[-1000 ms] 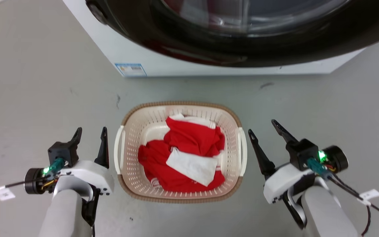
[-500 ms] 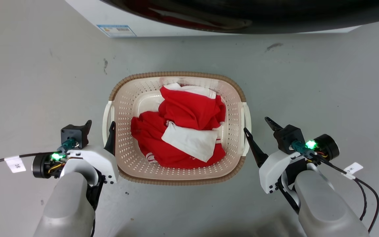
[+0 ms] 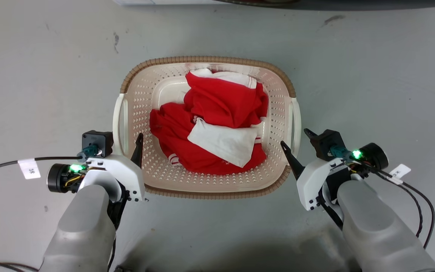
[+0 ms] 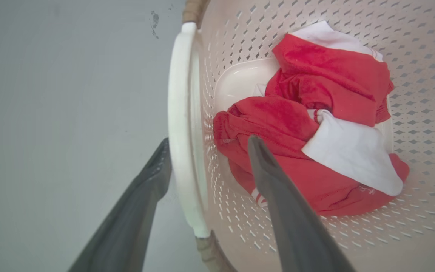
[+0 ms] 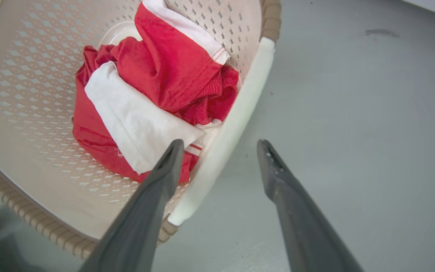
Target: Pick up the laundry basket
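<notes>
I expect the red and white clothes (image 3: 216,127) to stay in their heap when I lift the laundry basket, because they lie well below the brown rim (image 3: 216,195).
The cream laundry basket (image 3: 206,59) with a brown rim sits on the grey floor, holding red and white clothes (image 3: 217,128). My left gripper (image 3: 125,145) is open and straddles the white left handle (image 3: 117,121). In the left wrist view the left gripper (image 4: 208,143) has one finger outside the handle (image 4: 181,113) and one inside the perforated wall (image 4: 240,22). My right gripper (image 3: 294,137) is open too. In the right wrist view the right gripper (image 5: 220,143) straddles the right handle (image 5: 240,113). I see no finger pressing on either handle.
A strip of the washer's white base (image 3: 164,1) shows at the top edge. Thin cables trail from both wrists, at the left (image 3: 13,162) and the right (image 3: 417,189). Dark scuffs (image 3: 116,37) mark the floor beyond the basket.
The head camera has tilted down, so the washer has slid out at the top. Both grippers have come inward from beside the basket to straddle its side handles.
</notes>
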Available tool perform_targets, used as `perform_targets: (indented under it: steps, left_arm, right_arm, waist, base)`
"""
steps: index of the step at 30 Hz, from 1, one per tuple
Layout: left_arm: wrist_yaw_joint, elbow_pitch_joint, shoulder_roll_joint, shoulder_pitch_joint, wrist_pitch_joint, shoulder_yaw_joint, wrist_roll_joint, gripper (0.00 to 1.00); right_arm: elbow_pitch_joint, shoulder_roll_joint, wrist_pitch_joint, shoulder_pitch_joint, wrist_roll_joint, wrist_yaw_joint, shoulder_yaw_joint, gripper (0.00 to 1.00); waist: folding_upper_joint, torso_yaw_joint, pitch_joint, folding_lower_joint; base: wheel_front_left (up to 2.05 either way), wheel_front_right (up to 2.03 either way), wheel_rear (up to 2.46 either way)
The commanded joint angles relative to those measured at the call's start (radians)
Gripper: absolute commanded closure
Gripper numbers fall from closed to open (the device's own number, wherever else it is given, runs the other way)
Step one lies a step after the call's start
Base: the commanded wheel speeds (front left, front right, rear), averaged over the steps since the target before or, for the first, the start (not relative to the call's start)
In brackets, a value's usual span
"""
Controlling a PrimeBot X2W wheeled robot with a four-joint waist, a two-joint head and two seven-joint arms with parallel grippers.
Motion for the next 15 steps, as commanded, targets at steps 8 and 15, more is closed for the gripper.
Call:
perform_targets:
  steps: [8, 15]
  left_arm:
    - [-0.001, 0.045, -0.002, -0.063, -0.003, -0.049, -0.028, 0.00]
    - [-0.001, 0.079, -0.014, -0.093, -0.003, -0.105, -0.052, 1.00]
  right_arm:
    - [0.071, -0.001, -0.002, -0.086, -0.003, -0.001, 0.016, 0.00]
    - [0.101, -0.003, -0.002, -0.109, 0.023, -0.001, 0.040, 1.00]
  waist:
    - [0.0000, 0.004, 0.057, -0.0001]
    - [0.0000, 0.007, 0.069, -0.0001]
  base:
    - [0.00, 0.00, 0.00]
    - [0.00, 0.00, 0.00]
